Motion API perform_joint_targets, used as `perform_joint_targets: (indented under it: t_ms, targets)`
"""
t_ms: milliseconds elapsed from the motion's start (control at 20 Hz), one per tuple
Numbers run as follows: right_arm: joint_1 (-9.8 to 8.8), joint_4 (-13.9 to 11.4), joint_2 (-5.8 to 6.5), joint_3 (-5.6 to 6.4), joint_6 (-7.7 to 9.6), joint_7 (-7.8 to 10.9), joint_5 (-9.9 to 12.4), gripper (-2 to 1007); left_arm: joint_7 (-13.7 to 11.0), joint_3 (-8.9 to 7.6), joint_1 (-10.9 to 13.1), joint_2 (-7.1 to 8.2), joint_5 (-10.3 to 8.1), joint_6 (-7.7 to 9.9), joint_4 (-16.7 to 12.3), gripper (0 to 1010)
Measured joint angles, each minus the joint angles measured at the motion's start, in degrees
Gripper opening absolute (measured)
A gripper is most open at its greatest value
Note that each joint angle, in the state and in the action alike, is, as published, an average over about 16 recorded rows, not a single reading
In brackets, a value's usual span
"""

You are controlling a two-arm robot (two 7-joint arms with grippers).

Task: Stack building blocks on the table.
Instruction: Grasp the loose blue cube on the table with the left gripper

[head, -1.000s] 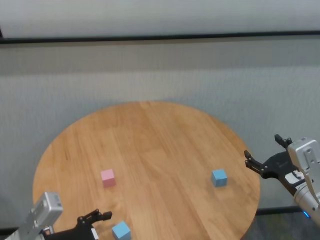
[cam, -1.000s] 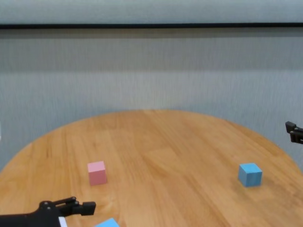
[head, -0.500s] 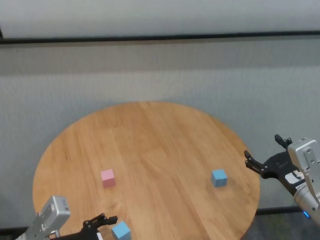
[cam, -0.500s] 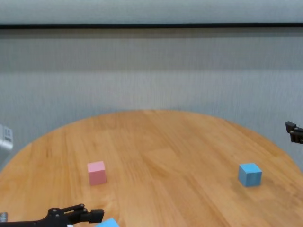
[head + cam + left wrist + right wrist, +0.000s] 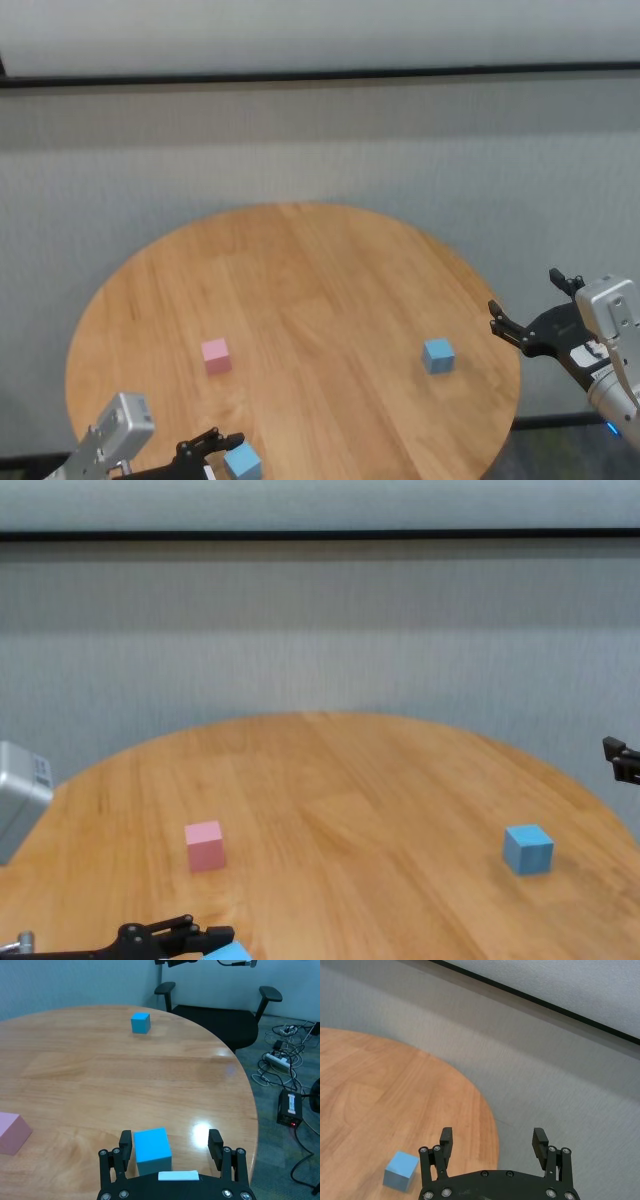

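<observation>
The light blue block's slanted side (image 5: 169, 1144) is at an angle to the fingers, so I expect the block to turn straight when my left gripper closes.
Three building blocks lie apart on the round wooden table (image 5: 300, 270). The pink one (image 5: 215, 356) (image 5: 204, 845) sits left of centre. One light blue block (image 5: 437, 355) (image 5: 527, 848) rests near the right edge. The other light blue block (image 5: 242, 462) (image 5: 152, 1151) is at the near edge. My left gripper (image 5: 224, 447) (image 5: 170, 1139) is open around it; the block stands between the fingers, close to one finger and apart from the other. My right gripper (image 5: 524, 296) (image 5: 493, 1135) hangs open off the table's right rim, holding nothing.
A grey wall runs behind the table. In the left wrist view, a black office chair (image 5: 215, 1010) stands beyond the table's edge, with cables and a power box (image 5: 290, 1105) on the floor.
My left gripper has advanced toward the near light blue block, which now stands between its open fingers. The right arm has not moved.
</observation>
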Motion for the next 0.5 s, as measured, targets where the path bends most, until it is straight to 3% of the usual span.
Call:
perform_joint_targets:
  t_ms: [500]
  targets:
    - [0.00, 0.00, 0.00, 0.00, 0.00, 0.00, 0.00, 1005, 0.73, 0.58, -0.92, -1.00, 1.11, 0.25, 1.30, 1000]
